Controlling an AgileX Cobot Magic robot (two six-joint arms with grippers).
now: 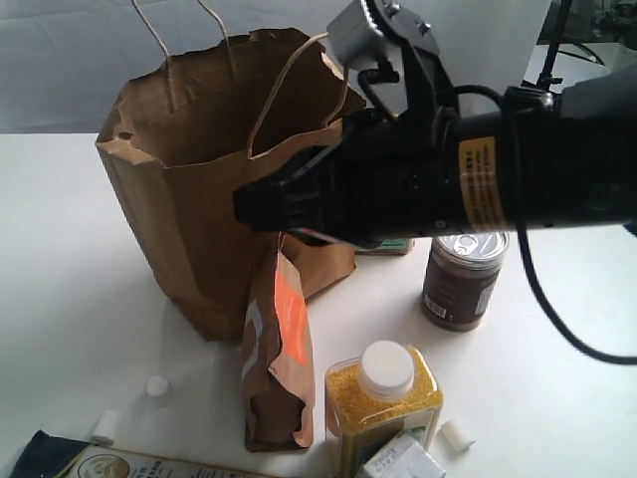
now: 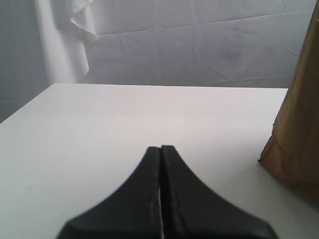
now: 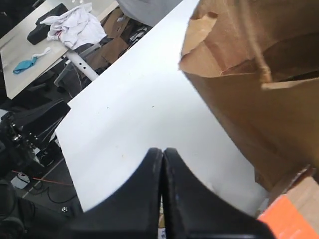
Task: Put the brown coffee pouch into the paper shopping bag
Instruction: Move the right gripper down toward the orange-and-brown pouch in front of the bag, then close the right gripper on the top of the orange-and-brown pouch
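Note:
I expect the paper shopping bag (image 1: 204,224) to stay upright and open when I lower the brown coffee pouch in, because its wide opening (image 1: 214,115) already holds itself apart.
The paper shopping bag (image 1: 189,189) stands open on the white table, handles up; its wall also shows in the left wrist view (image 2: 299,134) and its torn rim in the right wrist view (image 3: 249,84). The brown coffee pouch (image 1: 279,349) stands upright against the bag's front, orange label facing out; one orange corner of it (image 3: 291,216) shows in the right wrist view. My right gripper (image 1: 243,207) (image 3: 162,149) hangs shut and empty in front of the bag, above the pouch's top. My left gripper (image 2: 160,147) is shut and empty, well above bare table beside the bag.
A brown can with a pull-tab lid (image 1: 464,279) stands right of the pouch. A jar of yellow grains with a white cap (image 1: 383,393), a white box (image 1: 403,460), small white caps (image 1: 157,386) and a dark-blue-and-beige package (image 1: 109,463) lie along the front edge.

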